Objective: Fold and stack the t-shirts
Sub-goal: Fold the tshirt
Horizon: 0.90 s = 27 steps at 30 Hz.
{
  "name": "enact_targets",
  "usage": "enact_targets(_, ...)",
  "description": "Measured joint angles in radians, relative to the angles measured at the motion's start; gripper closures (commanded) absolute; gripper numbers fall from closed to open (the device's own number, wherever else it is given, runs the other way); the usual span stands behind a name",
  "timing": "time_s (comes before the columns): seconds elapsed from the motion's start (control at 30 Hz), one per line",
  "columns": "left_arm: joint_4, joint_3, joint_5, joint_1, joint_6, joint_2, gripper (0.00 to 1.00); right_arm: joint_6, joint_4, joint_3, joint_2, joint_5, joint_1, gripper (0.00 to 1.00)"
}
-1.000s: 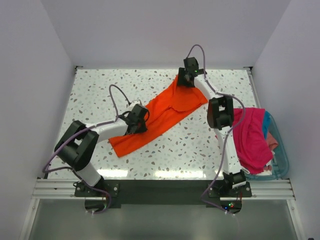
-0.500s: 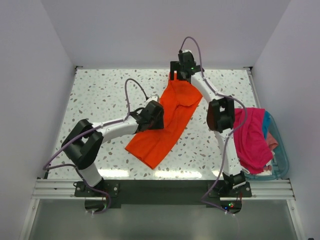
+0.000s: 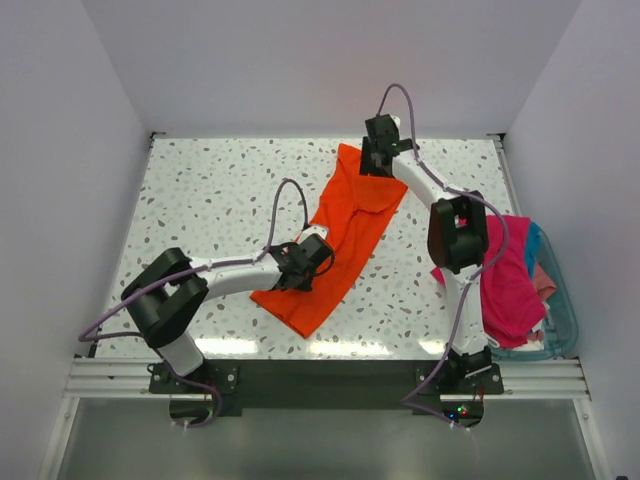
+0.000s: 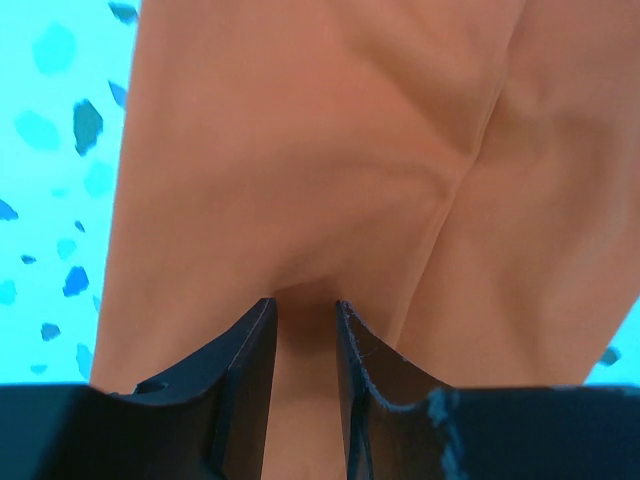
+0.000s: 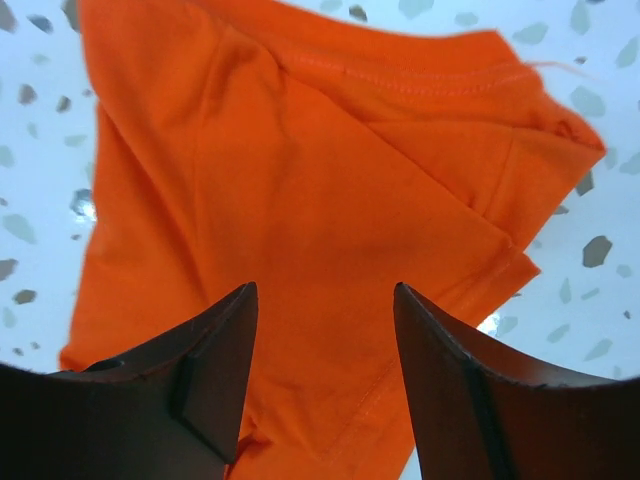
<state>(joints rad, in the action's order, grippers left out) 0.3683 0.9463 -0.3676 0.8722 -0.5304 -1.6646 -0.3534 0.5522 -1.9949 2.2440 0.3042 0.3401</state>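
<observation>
Next, my left gripper swings the strip's near end (image 3: 302, 317) into line before it folds the strip up, because the orange t-shirt's strip (image 3: 352, 252) slants away from its far end.
The orange t-shirt (image 3: 350, 215) lies folded into a long strip on the speckled table, running from the far middle towards the near middle. My left gripper (image 3: 316, 254) sits on its near part. In the left wrist view its jaws (image 4: 305, 305) stand nearly closed, with orange cloth (image 4: 300, 150) puckered between the tips. My right gripper (image 3: 373, 163) is open over the strip's far end, with a sleeve and hem of the shirt (image 5: 330, 170) under its jaws (image 5: 325, 290). The magenta-pink t-shirt (image 3: 505, 280) hangs over the bin, and a paler pink one (image 3: 543, 282) lies in it.
The teal plastic bin (image 3: 565, 322) stands at the table's right edge beside the right arm's base. White walls close in the table at the back and both sides. The right arm's elbow (image 3: 457, 232) hangs over the magenta shirt's left edge.
The orange shirt has swung from a diagonal lie to nearly lengthwise. My left gripper has moved right and nearer with its near part. My right gripper has risen at the far end and now stands open.
</observation>
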Motion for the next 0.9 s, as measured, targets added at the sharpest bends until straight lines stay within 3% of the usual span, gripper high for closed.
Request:
enact_targets(0.23, -0.014, -0.066, -0.035, 0.053, -0.039, 0.015, 0.71, 0.0, 0.043, -0.027, 0.149, -0.011, 0.0, 0.43)
enact_targets(0.4, -0.052, -0.11, -0.021, 0.105, -0.1, 0.048, 0.68, 0.032, 0.068, -0.169, 0.229, -0.05, -0.001, 0.4)
enact_targets(0.7, -0.127, -0.158, 0.068, 0.191, -0.24, 0.09, 0.61, 0.174, 0.091, -0.341, 0.336, -0.134, 0.001, 0.22)
enact_targets(0.9, -0.142, -0.151, 0.103, 0.196, -0.279, 0.086, 0.52, 0.291, 0.072, -0.451, 0.404, -0.163, 0.014, 0.12)
